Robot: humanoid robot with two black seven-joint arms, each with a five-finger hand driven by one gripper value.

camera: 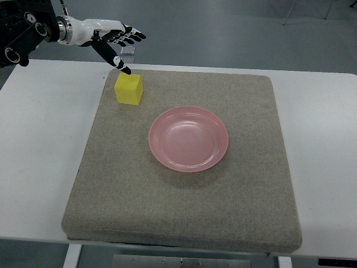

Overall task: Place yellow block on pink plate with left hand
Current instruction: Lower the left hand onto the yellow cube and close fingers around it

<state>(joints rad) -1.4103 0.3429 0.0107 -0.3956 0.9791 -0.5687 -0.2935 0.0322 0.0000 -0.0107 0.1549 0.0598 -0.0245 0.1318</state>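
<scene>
I should keep lowering my left gripper's open thumb and fingers until they are on both sides of the yellow block (129, 89), then close them. They are open wider than the block.
A yellow block (129, 89) stands on the grey mat (234, 212) near its far left corner. A pink plate (188, 138) lies empty in the middle of the mat, to the right of and nearer than the block. My left hand (120, 47) comes in from the upper left and hovers just above and behind the block. Its fingers are spread and hold nothing. The thumb tip (126, 70) points down close to the block's top edge, not touching it as far as I can tell. The right arm is out of view.
The mat lies on a white table (39, 167). A small clear object (128, 51) sits on the table's far edge behind the hand. Grey floor shows beyond the table.
</scene>
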